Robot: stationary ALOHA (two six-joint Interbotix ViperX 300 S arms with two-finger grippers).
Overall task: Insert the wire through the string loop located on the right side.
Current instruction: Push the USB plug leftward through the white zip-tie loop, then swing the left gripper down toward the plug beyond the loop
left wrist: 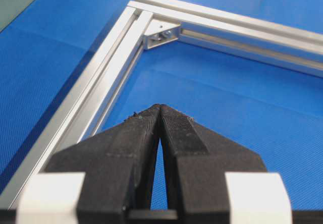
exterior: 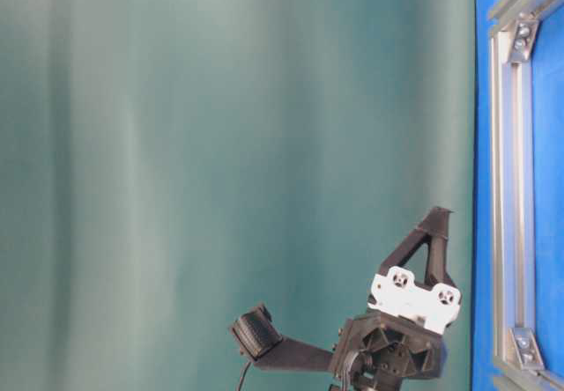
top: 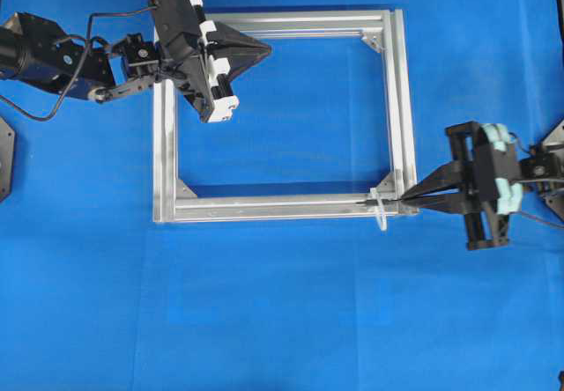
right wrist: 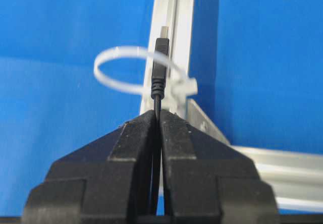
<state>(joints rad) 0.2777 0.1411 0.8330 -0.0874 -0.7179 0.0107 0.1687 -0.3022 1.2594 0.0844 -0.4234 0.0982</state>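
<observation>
The plug reaches past the white string loop point(right wrist: 151, 55) and my right gripper's fingers are close behind that loop, so my left gripper should grab the plug's far end point(right wrist: 162, 44).
My right gripper point(right wrist: 157, 112) is shut on the thin black wire point(right wrist: 159, 72) just behind its plug. The plug points along the silver frame bar point(right wrist: 174, 12), and its silvery tip reaches past the white string loop point(right wrist: 126, 48). The loop's far strand seems to cross over the plug, so the plug looks to be inside the loop. From overhead, the right gripper point(top: 404, 200) is at the frame's lower right corner, with the wire point(top: 375, 202) at the string loop point(top: 382, 222). My left gripper point(top: 267, 49) is shut and empty above the frame's upper left part; its tips point(left wrist: 159, 106) meet.
The rectangular aluminium frame point(top: 282, 21) lies flat on the blue cloth, with triangular brackets point(left wrist: 160, 35) in its corners. The table-level view shows the left gripper point(exterior: 438, 210) before a green curtain, and the frame point(exterior: 507, 188) at the right edge.
</observation>
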